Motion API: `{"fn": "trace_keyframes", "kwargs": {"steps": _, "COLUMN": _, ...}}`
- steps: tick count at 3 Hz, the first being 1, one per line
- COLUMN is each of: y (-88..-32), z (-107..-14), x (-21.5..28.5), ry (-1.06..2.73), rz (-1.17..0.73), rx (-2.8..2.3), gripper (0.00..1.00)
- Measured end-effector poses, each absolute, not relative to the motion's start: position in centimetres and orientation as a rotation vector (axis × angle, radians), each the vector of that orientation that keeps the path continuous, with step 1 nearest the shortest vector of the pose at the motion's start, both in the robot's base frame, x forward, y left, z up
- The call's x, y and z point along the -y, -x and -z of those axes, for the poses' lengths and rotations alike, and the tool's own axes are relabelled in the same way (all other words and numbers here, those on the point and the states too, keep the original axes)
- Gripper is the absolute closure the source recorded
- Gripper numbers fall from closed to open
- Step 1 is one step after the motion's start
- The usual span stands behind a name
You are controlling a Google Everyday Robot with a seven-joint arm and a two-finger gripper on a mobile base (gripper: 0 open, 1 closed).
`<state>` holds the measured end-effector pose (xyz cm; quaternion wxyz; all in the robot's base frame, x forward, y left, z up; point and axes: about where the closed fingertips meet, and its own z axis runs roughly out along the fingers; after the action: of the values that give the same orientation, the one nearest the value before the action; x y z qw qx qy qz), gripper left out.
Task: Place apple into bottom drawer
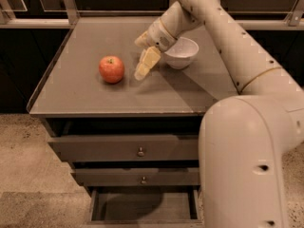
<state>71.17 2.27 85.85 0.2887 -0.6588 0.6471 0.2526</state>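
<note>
The apple's side (pixel 121 70) has my gripper's near finger pointing at it, so I should move toward the cabinet top's front edge (pixel 131 103) and get both fingers around the apple.
The apple (pixel 111 69), red-orange with a short stem, sits on the left part of the grey cabinet top (pixel 85 94). My gripper (pixel 142 71) hangs just above the top, a short way to the right of the apple and not touching it. It points down and to the left, and nothing shows in it. The bottom drawer (pixel 142 206) is pulled open at the foot of the cabinet, and its flat grey floor is bare.
A white bowl (pixel 181 52) stands on the top just right of the gripper, partly behind my wrist. Two wider drawers with round knobs (pixel 140 151) (pixel 142 179) are shut. My arm fills the right side. A railing runs behind the cabinet.
</note>
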Motion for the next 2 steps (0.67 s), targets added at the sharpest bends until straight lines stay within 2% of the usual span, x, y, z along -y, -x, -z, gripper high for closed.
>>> {"fn": "trace_keyframes", "kwargs": {"steps": 2, "y": -73.2, "z": -83.1, "x": -7.9, "ry": 1.734, "rz": -0.936, "rx": -1.68, "gripper": 0.0}}
